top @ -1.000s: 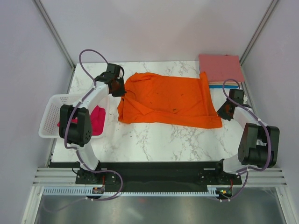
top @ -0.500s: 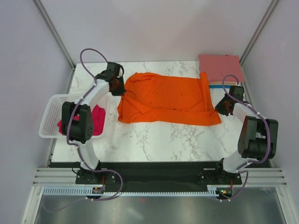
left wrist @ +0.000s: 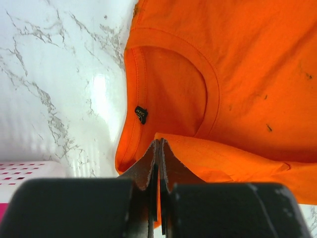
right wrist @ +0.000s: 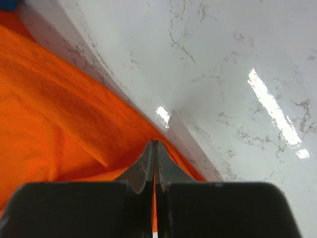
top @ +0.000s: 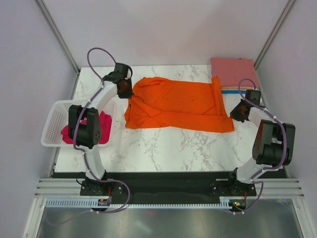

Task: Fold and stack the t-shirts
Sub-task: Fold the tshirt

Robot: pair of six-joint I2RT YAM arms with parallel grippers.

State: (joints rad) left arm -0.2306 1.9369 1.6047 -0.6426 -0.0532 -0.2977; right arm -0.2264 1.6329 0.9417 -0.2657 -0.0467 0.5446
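I should keep pulling the flap's corner in my right gripper, which meets the orange t-shirt's hem [right wrist: 116,108], toward the stack [top: 234,74] until the flap lies smooth, then let go.
The bright orange t-shirt [top: 178,104] lies spread across the marble table, collar to the left. My left gripper [top: 127,93] is shut on its left edge below the collar; in the left wrist view [left wrist: 159,144] cloth [left wrist: 237,74] runs between the closed jaws. My right gripper [top: 235,115] is shut on the shirt's lower right corner, also seen in the right wrist view [right wrist: 155,144] with orange cloth [right wrist: 54,119] in it. The magenta-pink t-shirt [top: 101,129] lies crumpled in the white basket [top: 52,124]. A folded salmon-pink shirt [top: 233,72] tops a stack at the back right, a blue edge [top: 237,91] beneath.
The white basket stands at the table's left edge beside my left arm. The folded stack sits in the back right corner, close to my right arm. Bare marble [top: 168,146] lies in front of the orange shirt. Frame posts rise at both back corners.
Both grippers have moved towards the back of the table, drawing the orange shirt's near edge with them. The shirt's lower right corner now lies farther back.
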